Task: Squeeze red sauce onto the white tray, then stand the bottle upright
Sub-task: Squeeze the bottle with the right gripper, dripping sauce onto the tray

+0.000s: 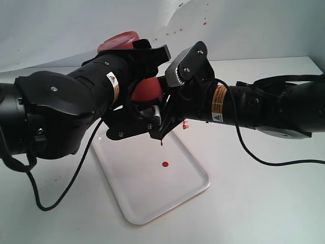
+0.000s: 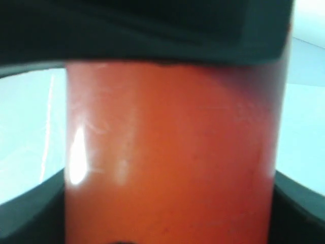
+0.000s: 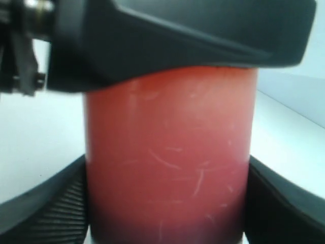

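Note:
Both of my grippers are closed on the upside-down bottle. Next, my right gripper lets go and moves away so that my left gripper can turn the bottle's nozzle upward.
The bottle hangs upside down over the white tray, its flat base uppermost and its nozzle pointing down. A red drop hangs just under the nozzle tip. One small round blob of red sauce lies on the tray below. My left gripper is shut on the bottle from the left, my right gripper from the right. The orange-red bottle fills the left wrist view between dark fingers. The right wrist view shows the bottle pressed between ribbed pads.
A small orange-red smear marks the table by the tray's far edge. Tiny red specks dot the back wall. A black cable loops over the table left of the tray; another cable trails under the right arm.

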Robot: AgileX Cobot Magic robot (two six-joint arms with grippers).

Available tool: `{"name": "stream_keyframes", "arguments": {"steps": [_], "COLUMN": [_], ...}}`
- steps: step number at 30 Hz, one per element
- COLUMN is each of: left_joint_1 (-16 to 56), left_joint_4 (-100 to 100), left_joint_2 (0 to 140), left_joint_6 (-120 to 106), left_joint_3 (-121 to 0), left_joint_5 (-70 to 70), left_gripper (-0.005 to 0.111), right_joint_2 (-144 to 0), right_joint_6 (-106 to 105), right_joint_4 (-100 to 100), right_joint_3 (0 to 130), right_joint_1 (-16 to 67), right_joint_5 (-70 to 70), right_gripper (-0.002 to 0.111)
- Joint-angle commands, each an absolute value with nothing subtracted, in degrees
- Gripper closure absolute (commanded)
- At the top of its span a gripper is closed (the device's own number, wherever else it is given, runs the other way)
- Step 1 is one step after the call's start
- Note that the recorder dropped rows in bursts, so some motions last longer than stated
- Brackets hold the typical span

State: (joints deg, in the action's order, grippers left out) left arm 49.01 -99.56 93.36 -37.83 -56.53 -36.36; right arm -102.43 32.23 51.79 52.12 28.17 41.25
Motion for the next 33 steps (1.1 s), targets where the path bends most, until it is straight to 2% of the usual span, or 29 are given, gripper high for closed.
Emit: {"name": "stream_keyframes", "arguments": {"steps": [1,7,9,11,12,14,16,17,19,22,24,28,30,33], "left_joint_1": [49.3,49.3,49.3,49.3,49.3,49.3,49.3,49.3,49.3,49.3,49.3,49.3,49.3,49.3], "left_joint_4": [-99.9,-99.9,-99.9,-99.9,-99.9,-99.9,-99.9,-99.9,-99.9,-99.9,-99.9,-99.9,-99.9,-99.9], "left_joint_2": [93.6,93.6,93.6,93.6,93.6,93.6,93.6,93.6,93.6,93.6,93.6,93.6,93.6,93.6], "left_joint_6": [-37.8,-37.8,-37.8,-37.8,-37.8,-37.8,-37.8,-37.8,-37.8,-37.8,-37.8,-37.8,-37.8,-37.8], "left_joint_3": [-56.6,-56.6,-56.6,-56.6,-56.6,-56.6,-56.6,-56.6,-56.6,-56.6,-56.6,-56.6,-56.6,-56.6], "left_joint_5": [-37.4,-37.4,-37.4,-37.4,-37.4,-37.4,-37.4,-37.4,-37.4,-37.4,-37.4,-37.4,-37.4,-37.4], "left_gripper": [0.107,0.107,0.107,0.107,0.107,0.107,0.107,0.107,0.107,0.107,0.107,0.107,0.107,0.107], "right_joint_2": [-101.8,-101.8,-101.8,-101.8,-101.8,-101.8,-101.8,-101.8,-101.8,-101.8,-101.8,-101.8,-101.8,-101.8], "right_joint_6": [33.6,33.6,34.8,36.0,36.0,36.0,36.0,36.0,36.0,36.0,36.0,36.0,36.5,39.1], "right_joint_4": [49.9,49.9,49.9,49.9,50.4,50.8,50.8,50.8,50.8,50.8,51.0,53.8,53.3,51.7], "right_joint_3": [52.8,52.8,52.8,52.8,52.8,52.8,52.8,52.8,52.8,52.8,52.8,52.8,52.8,52.8], "right_joint_1": [28.2,28.2,28.2,28.2,28.2,28.2,28.2,28.2,28.2,28.2,28.2,28.2,28.2,28.2], "right_joint_5": [44.3,44.3,44.3,44.3,44.3,44.3,44.3,44.3,44.3,44.3,44.3,44.5,44.5,44.3], "right_gripper": [0.107,0.107,0.1,0.074,0.051,0.026,0.012,0.009,0.011,0.025,0.047,0.104,0.106,0.096]}}
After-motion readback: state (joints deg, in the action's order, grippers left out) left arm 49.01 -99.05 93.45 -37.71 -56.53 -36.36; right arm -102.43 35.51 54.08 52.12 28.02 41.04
